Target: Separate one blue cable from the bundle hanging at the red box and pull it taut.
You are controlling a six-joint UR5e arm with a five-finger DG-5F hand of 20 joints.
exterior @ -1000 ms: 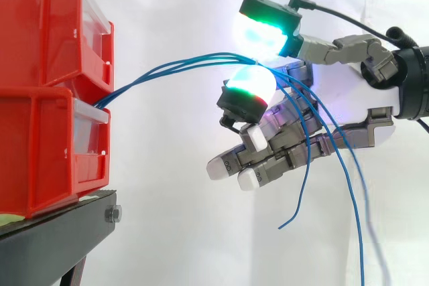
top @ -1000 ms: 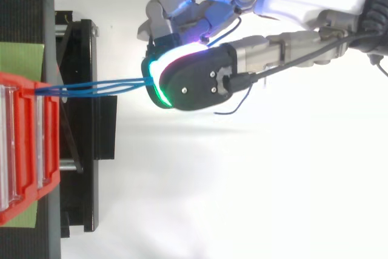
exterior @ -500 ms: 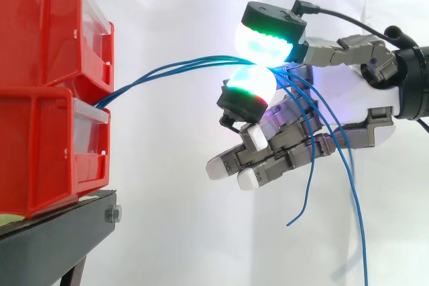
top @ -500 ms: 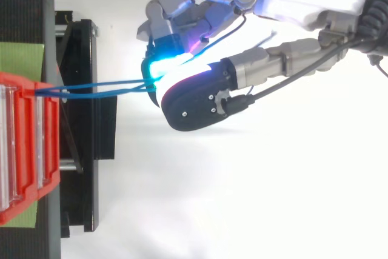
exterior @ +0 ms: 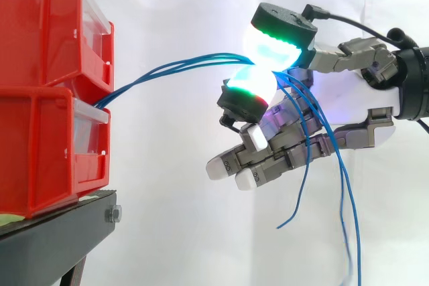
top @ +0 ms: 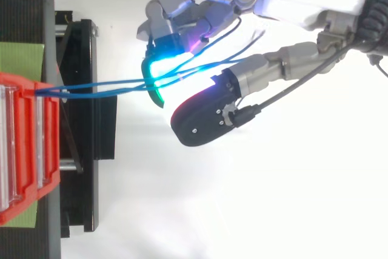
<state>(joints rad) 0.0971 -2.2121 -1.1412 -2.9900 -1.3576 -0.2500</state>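
The spare cables [exterior: 191, 63] will slip off one by one and hang down from the red boxes when I separate one, because the blue cables hang with loose ends [exterior: 280, 226].
Several thin blue cables [exterior: 167, 68] run from the gap between the two stacked red boxes [exterior: 47, 92] rightward to my hand [exterior: 315, 142]. They lie across the top of one raised glowing fingertip [exterior: 249, 88], then hang down past the palm with loose ends [exterior: 348, 232]. In the top view the cables [top: 103, 86] fan out beyond that fingertip [top: 156, 74]. The thumb [top: 203, 113] stands off to one side of them, with the nearest cable passing right against and under it. From the side, the thumb's pad [exterior: 278, 38] sits just above the cables. The hand is open, and the other fingers are relaxed below.
The red boxes rest on a black stand [exterior: 60, 232] at the left, with its edge and a bolt below them. A white curtain hangs behind. Open space lies under and to the right of the hand.
The thumb has swung off the raised fingertip and away to the side. The cables, covered before in the top view, now show and spread apart; the hanging ends swing a little.
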